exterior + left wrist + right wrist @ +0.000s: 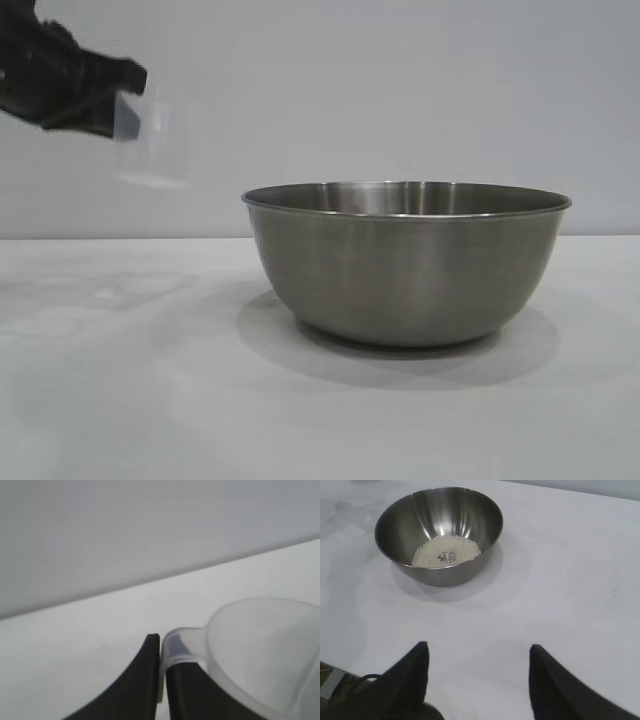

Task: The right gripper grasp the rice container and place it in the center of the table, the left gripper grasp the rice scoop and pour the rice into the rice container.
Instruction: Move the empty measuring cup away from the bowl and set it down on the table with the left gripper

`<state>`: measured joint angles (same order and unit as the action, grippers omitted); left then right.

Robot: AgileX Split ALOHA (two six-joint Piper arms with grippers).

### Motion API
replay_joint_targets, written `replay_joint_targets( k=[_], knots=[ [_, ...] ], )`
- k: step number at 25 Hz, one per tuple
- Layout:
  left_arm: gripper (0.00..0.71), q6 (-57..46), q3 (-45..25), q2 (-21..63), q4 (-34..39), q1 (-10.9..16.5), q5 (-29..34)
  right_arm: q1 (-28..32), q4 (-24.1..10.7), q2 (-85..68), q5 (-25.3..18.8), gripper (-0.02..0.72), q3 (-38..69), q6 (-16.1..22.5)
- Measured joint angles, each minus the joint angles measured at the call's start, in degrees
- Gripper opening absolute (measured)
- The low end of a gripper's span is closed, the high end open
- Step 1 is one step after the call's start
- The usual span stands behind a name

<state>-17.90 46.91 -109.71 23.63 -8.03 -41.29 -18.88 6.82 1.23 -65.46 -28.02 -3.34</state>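
Observation:
The empty rice scoop (160, 150) is hanging upright above open tabletop (155, 312) next to the rice container. My left gripper should keep moving it down until its base sits flat, and then let go.
The steel rice container (405, 265) stands on the white table (120, 400), a little right of the middle. In the right wrist view a pale heap of rice (446, 551) lies in the bottom of the rice container (465, 515). High at the upper left of the exterior view, my left gripper (128, 100) is shut on the loop handle of the clear rice scoop (150, 140), well above the table and left of the bowl. The left gripper (160, 645) pinches that handle, and the rice scoop (265, 650) looks empty inside. My right gripper (476, 652) hovers open over bare table, well back from the bowl.
A plain grey wall (400, 90) rises behind the table. Bare tabletop (570, 580) stretches all round the bowl.

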Motion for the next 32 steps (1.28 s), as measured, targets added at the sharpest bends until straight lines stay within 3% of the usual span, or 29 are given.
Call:
replay_joint_targets(
  k=[13,20,24,25,29,32],
  knots=[
    [0.0,3.8,-9.3,-5.1,0.0,0.0,-9.7,0.0,-0.1,0.0,0.0,0.375,0.0,0.0],
    [0.213,6.1,-12.7,-5.1,0.0,0.0,-10.9,0.0,-0.1,0.0,0.0,0.375,0.0,0.0],
    [0.197,6.6,-15.6,-5.1,-0.5,0.0,-14.5,0.0,-0.1,0.0,0.0,0.375,0.0,0.0],
    [0.237,6.9,-16.6,-5.1,-1.2,0.0,-16.6,0.0,-0.1,0.0,0.0,0.375,0.0,0.0],
    [0.222,10.4,-23.4,-5.0,-10.9,0.2,-23.5,0.0,-0.1,0.0,0.0,0.375,0.0,0.0],
    [0.222,9.6,-27.8,-4.4,-16.4,3.2,-23.7,0.0,-0.1,0.0,0.0,0.375,0.0,0.0]
  ],
)
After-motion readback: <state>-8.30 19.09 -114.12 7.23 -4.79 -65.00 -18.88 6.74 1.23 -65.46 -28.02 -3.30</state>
